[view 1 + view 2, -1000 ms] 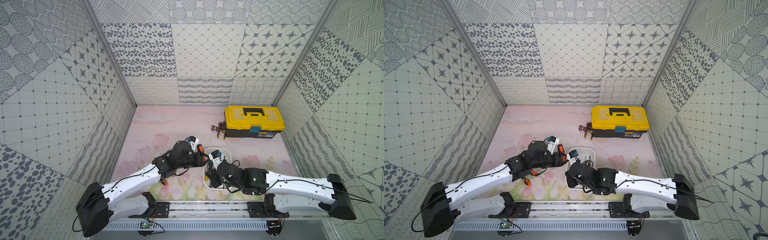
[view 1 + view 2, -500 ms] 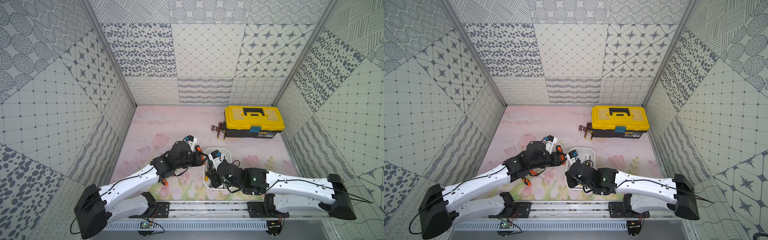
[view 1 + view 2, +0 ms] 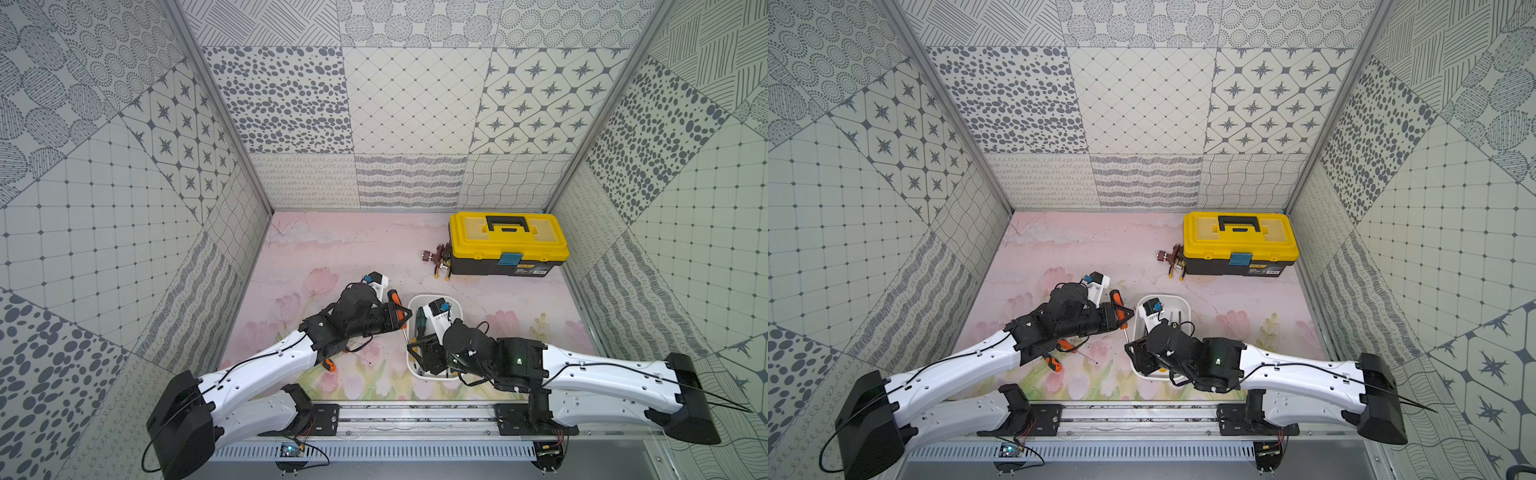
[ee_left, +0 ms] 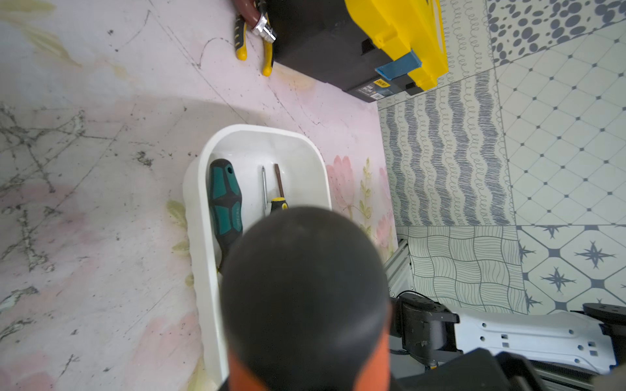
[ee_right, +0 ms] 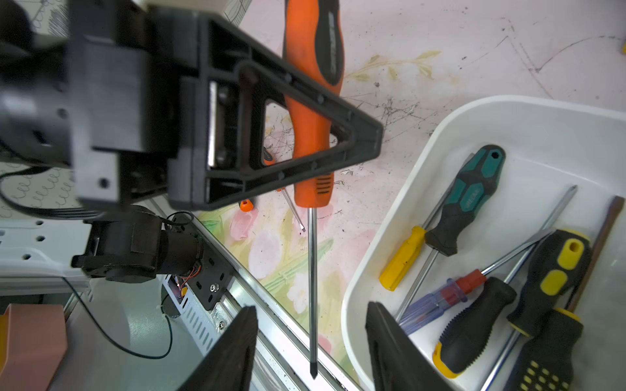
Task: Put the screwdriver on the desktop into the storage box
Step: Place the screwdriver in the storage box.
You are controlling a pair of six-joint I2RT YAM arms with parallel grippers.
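Observation:
The orange screwdriver's handle (image 3: 396,304) is in my left gripper outside the storage box. Next, my right gripper takes the screwdriver's stem (image 5: 313,339) near its tip and carries it in.
My left gripper (image 3: 401,316) (image 5: 338,135) is shut on the handle of an orange and black screwdriver (image 3: 394,305) (image 3: 1116,306) (image 5: 310,101), held above the desktop (image 3: 353,249) just left of the white storage box (image 3: 454,302) (image 3: 1181,298) (image 5: 389,230). Its shaft points toward the front rail. My right gripper (image 5: 311,352) (image 3: 422,353) is open, with the shaft's tip between its fingers (image 5: 237,348) but untouched. In the left wrist view the handle's butt (image 4: 305,287) fills the foreground. Several screwdrivers lie in the box, one of them green-handled (image 4: 225,203) (image 5: 471,199).
A smaller orange screwdriver (image 3: 328,365) (image 3: 1052,362) lies on the desktop under my left arm. A yellow-lidded black toolbox (image 3: 507,245) (image 3: 1239,241) stands at the back right, pliers (image 3: 440,264) (image 4: 254,40) beside it. The metal rail (image 3: 415,415) runs along the front.
My right gripper has opened around the shaft. My left gripper has closed tighter on the orange handle. Both arms have stayed almost in place.

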